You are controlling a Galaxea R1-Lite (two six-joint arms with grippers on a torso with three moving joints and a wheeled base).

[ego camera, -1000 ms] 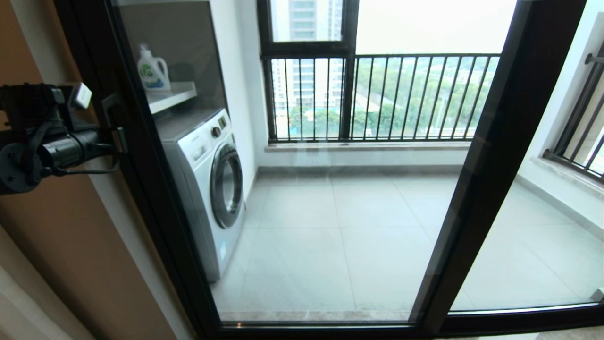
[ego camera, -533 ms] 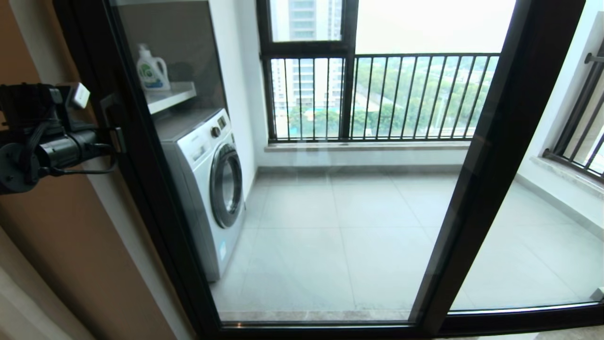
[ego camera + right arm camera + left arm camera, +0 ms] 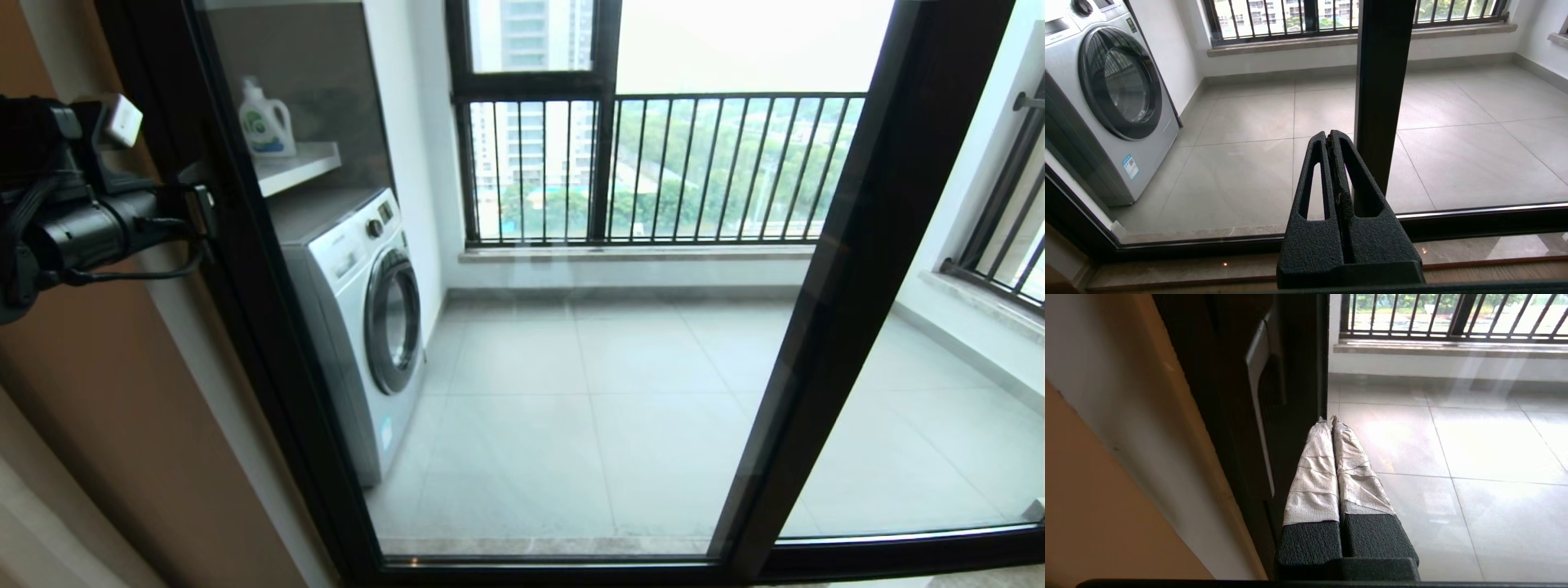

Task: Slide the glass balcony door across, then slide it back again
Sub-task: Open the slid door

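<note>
Next, my left gripper moves back, opens and straddles the handle (image 3: pixel 1249 426) before it slides the door, as it sits closed on the glass side of the handle.
The glass balcony door (image 3: pixel 571 367) stands slid fully left, its black upright (image 3: pixel 245 286) against the wall. Its small bar handle (image 3: pixel 1257 396) sits on that upright. My left gripper (image 3: pixel 202 214) reaches in from the left at handle height. In the left wrist view the left gripper (image 3: pixel 1329 420) is shut and holds nothing. Its taped fingertips (image 3: pixel 1323 428) rest at the upright's inner edge beside the handle, next to the glass. My right gripper (image 3: pixel 1329 136) is shut and empty, low before the glass near the middle upright (image 3: pixel 1380 81); the head view does not show it.
Behind the glass stand a white washing machine (image 3: pixel 359 327) and a shelf with a detergent bottle (image 3: pixel 265 118). A second black-framed glass panel (image 3: pixel 914 408) fills the right. Barred windows (image 3: pixel 694 163) line the balcony's far side. A tan wall (image 3: pixel 122 425) is at left.
My left arm has risen a little along the door's upright, staying by the handle. The door itself has not visibly shifted.
</note>
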